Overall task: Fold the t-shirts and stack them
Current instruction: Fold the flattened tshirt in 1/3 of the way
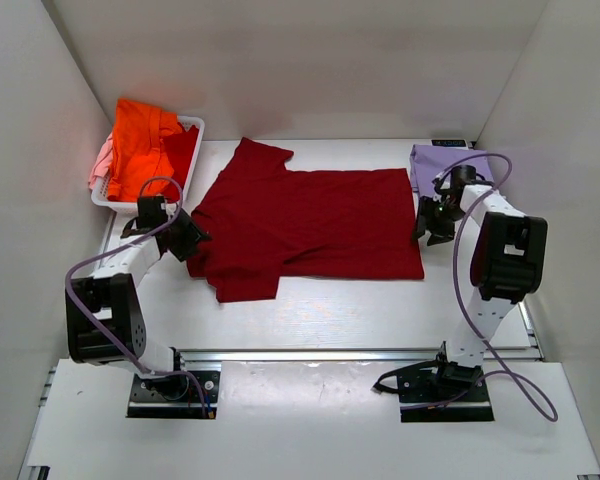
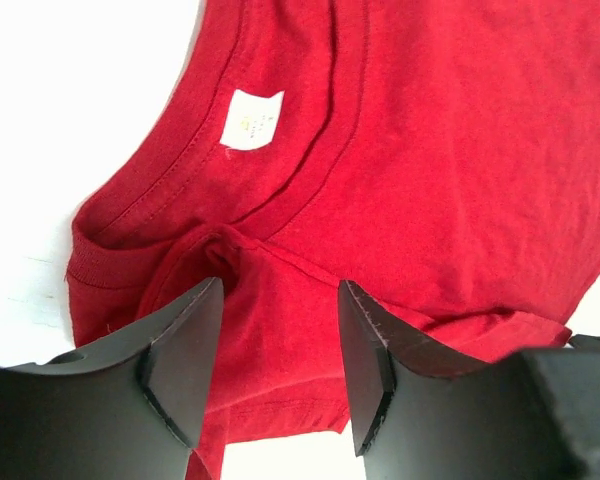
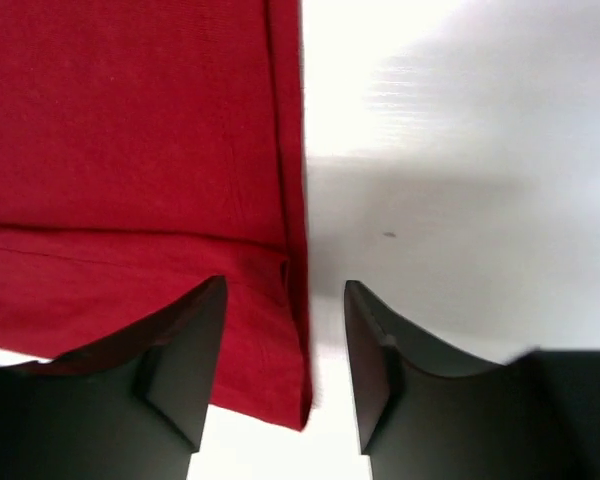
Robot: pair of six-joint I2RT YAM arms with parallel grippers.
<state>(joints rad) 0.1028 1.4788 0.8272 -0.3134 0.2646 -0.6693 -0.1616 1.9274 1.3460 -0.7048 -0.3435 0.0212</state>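
The near sleeve (image 1: 238,282) sticks out as a limp flap (image 1: 249,294), so I expect it to fold down flat over the dark red t-shirt when I bring it inward.
A large dark red t-shirt (image 1: 310,220) lies spread flat across the middle of the table, collar to the left, hem to the right. My left gripper (image 1: 193,238) hovers open at its collar edge; in the left wrist view the jaws stand apart over the red cloth (image 2: 400,150), near the white neck label (image 2: 251,119). At the hem, my right gripper (image 1: 427,222) is open too, with the shirt's corner (image 3: 260,360) lying loose between its jaws. A folded lavender t-shirt (image 1: 442,163) sits at the back right. Bright orange (image 1: 142,143) and pale pink (image 1: 100,160) t-shirts fill the basket.
The white slatted basket (image 1: 191,127) stands at the back left corner. White walls close in the table on the left, back and right. A rail (image 1: 360,353) runs along the near edge by the arm bases.
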